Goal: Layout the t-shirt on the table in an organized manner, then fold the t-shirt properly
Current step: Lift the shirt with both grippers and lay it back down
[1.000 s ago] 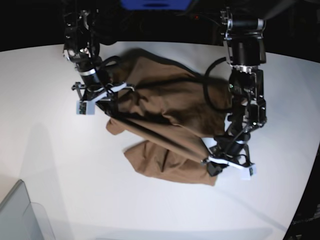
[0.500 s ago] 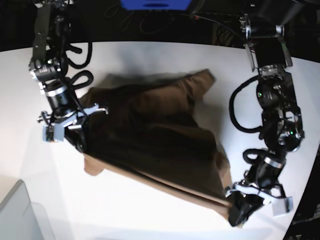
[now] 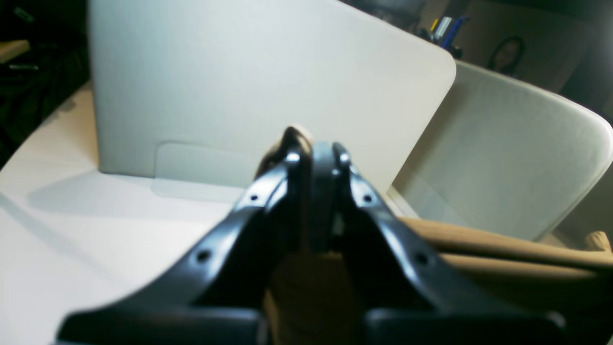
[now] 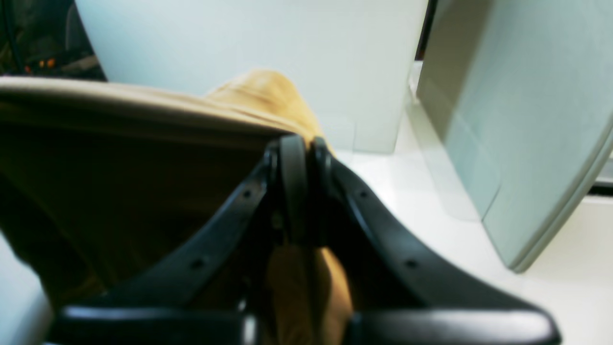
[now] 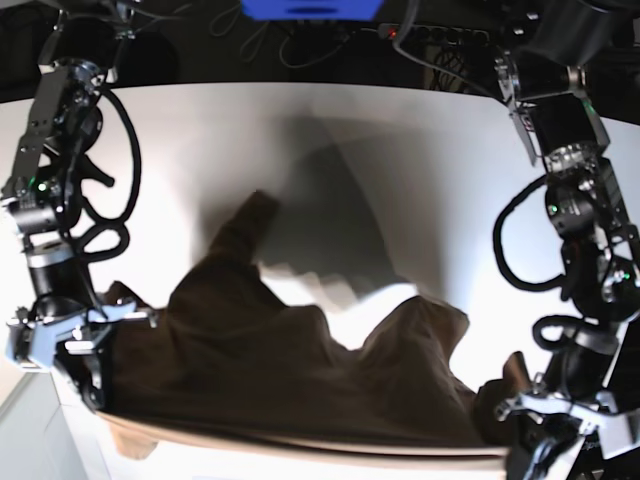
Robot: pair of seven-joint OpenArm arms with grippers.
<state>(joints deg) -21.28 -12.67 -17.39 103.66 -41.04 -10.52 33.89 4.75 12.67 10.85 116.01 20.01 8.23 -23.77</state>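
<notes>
My gripper should lower the t-shirt and grip its edges at other spots, because the t-shirt's held edge is tight but the rest bunches up in folds behind it.
The tan-brown t-shirt hangs spread between my two grippers at the near side of the white table. One edge is pulled taut along the bottom of the base view, and a sleeve trails up towards the middle. At the base view's left, my right gripper is shut on one corner of the cloth. In its wrist view the jaws pinch the t-shirt. On the base view's right, my left gripper is shut on the other corner. Its wrist view shows its jaws closed on the t-shirt.
A grey upright panel stands close on the right in the right wrist view. White upright panels fill the background of the left wrist view. Dark clutter and cables lie beyond the table's far edge.
Both grippers have moved apart and towards the near edge, still gripping the shirt. The bunched cloth has been pulled open and stretched, and has slid off the table's middle.
</notes>
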